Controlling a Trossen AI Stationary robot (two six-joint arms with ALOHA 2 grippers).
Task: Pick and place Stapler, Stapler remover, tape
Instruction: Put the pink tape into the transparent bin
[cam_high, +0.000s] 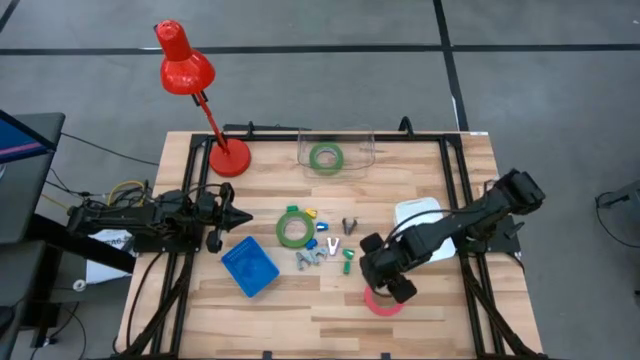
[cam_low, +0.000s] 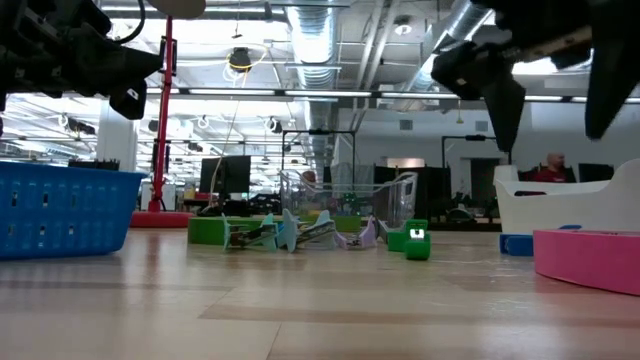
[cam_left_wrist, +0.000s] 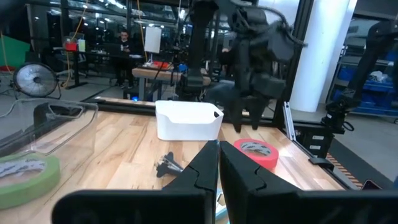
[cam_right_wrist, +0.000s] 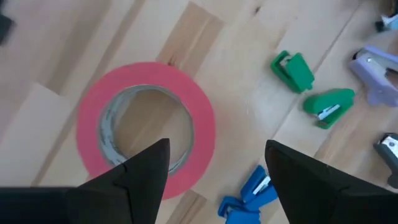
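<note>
I keep moving my right gripper down, with one finger over the pink-red tape ring's hole (cam_right_wrist: 154, 122) and one outside its rim, until it can close on that rim (cam_right_wrist: 203, 138).
The pink-red tape ring (cam_high: 383, 302) lies flat on the wood near the table's right front, and the right wrist view shows it (cam_right_wrist: 146, 121) from above. My right gripper (cam_high: 393, 285) hangs open above it, fingers spread (cam_right_wrist: 214, 174) and well off the table (cam_low: 555, 110). One green tape ring (cam_high: 294, 228) lies flat mid-table. The other green ring (cam_high: 326, 157) lies in a clear container at the far edge. Small green (cam_right_wrist: 292, 70), blue (cam_right_wrist: 249, 190) and purple (cam_right_wrist: 376, 68) staplers and removers are scattered between them. My left gripper (cam_high: 235, 215) waits shut at the left (cam_left_wrist: 217, 168).
A blue basket (cam_high: 250, 266) sits left of centre and a white bin (cam_high: 420, 215) right of centre. A red desk lamp (cam_high: 228, 158) stands at the far left corner. Bare wood lies along the near edge.
</note>
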